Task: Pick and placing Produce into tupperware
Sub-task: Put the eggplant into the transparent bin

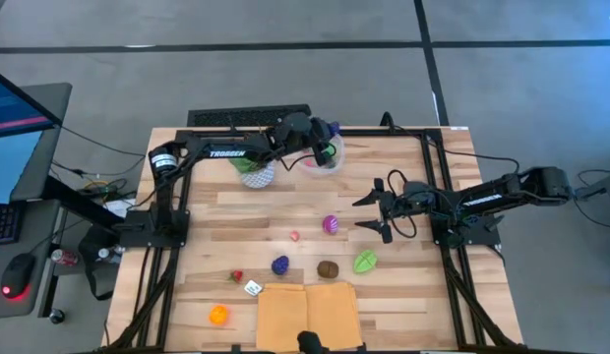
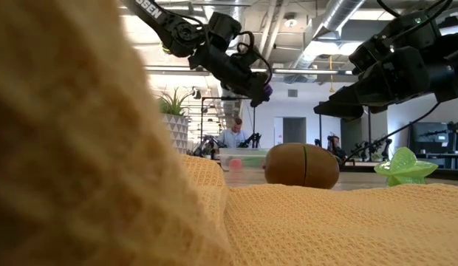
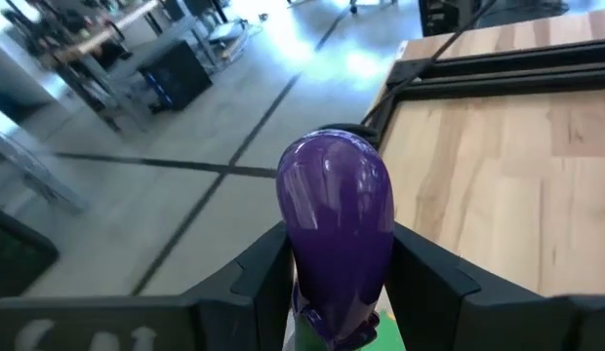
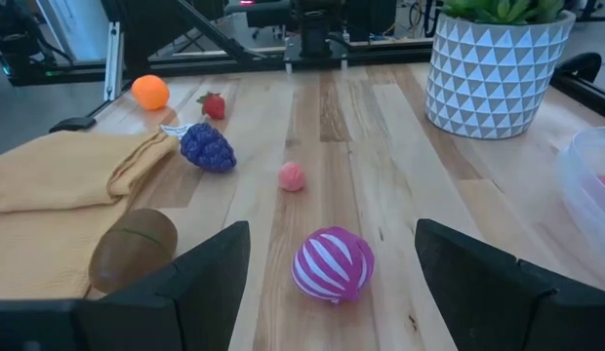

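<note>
My left gripper is holding the eggplant, which points past the tupperware's far rim. I should tilt the eggplant down and lower it into the tupperware before I open the gripper.
My left gripper is up above the clear tupperware near the table's far edge, shut on a glossy purple toy eggplant. In the low view the eggplant's purple tip pokes out past the fingers, high over the tupperware, which has some pink and green produce inside. My right gripper hovers open right of the table's middle, just right of a pink striped ball. A small pink ball, purple grapes, brown kiwi, green piece, strawberry and orange lie on the table. My left gripper pinches the eggplant across its lower body, one finger on each flank. The rounded purple end sticks out beyond the fingertips. The eggplant is lifted clear of the table, above the tupperware.
A leafy plant in a white patterned pot stands just left of the tupperware. A folded yellow cloth lies at the near edge, with a small white tag beside it. A black frame borders the wooden table. People sit in the room behind.
</note>
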